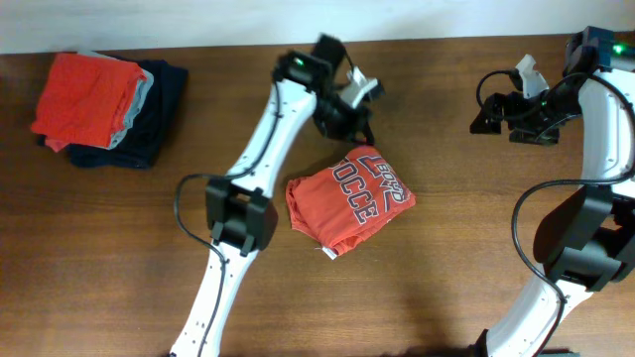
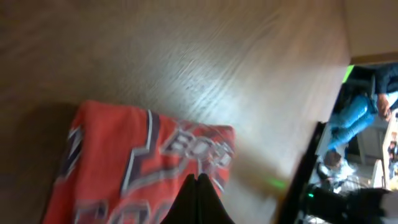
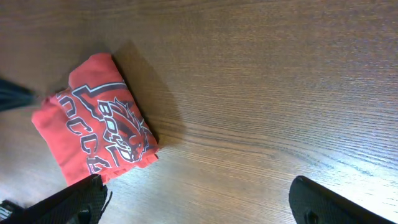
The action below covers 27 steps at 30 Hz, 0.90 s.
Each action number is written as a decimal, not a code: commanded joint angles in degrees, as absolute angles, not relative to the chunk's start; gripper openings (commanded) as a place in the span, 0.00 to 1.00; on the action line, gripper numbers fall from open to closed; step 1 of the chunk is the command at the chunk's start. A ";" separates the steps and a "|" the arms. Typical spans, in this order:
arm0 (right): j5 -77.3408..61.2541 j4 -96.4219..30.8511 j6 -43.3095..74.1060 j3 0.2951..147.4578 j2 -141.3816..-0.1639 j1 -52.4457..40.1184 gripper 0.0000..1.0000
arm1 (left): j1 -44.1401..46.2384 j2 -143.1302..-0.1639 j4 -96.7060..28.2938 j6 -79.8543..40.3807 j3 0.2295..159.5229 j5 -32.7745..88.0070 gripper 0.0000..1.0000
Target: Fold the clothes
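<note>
The shirt's plain end (image 1: 302, 204) puffs up, so next I lower my left gripper there with closed fingers and smooth the shirt across its lettering (image 1: 358, 192) before I move on.
A folded orange-red shirt (image 1: 349, 201) with grey lettering lies on the wooden table near the middle. It shows blurred in the left wrist view (image 2: 112, 162) and at the left of the right wrist view (image 3: 96, 127). My left gripper (image 1: 357, 124) hovers just behind the shirt; its fingers (image 2: 198, 180) are pressed together with nothing between them. My right gripper (image 1: 488, 114) is at the far right, well away from the shirt. Its fingers (image 3: 199, 199) are spread wide and empty.
A stack of folded clothes (image 1: 104, 104), orange-red on grey on navy, sits at the table's back left. Bare wood lies between the shirt and the right arm (image 1: 595, 149). The table's edge and a person show at the right of the left wrist view (image 2: 364, 106).
</note>
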<state>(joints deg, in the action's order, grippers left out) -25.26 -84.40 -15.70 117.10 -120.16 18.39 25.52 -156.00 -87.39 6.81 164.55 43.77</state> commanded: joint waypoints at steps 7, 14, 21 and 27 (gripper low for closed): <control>-24.77 -84.40 -16.49 117.32 -119.37 18.39 0.99 | 19.40 -156.24 -96.73 6.26 162.45 42.09 0.00; -24.77 -84.40 -16.49 117.32 -119.37 18.39 0.99 | 18.00 -156.24 -96.73 6.11 147.87 41.50 0.00; -24.77 -84.40 -16.49 117.32 -119.37 18.39 0.98 | 17.06 -156.24 -94.04 10.81 137.58 40.40 0.00; -24.80 -84.40 -16.49 117.32 -119.37 18.39 0.99 | 15.92 -155.81 -91.92 8.71 136.55 40.82 0.00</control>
<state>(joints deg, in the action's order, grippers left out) -25.28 -84.40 -15.70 117.10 -120.16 18.39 16.75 -156.09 -91.59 8.93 136.29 42.17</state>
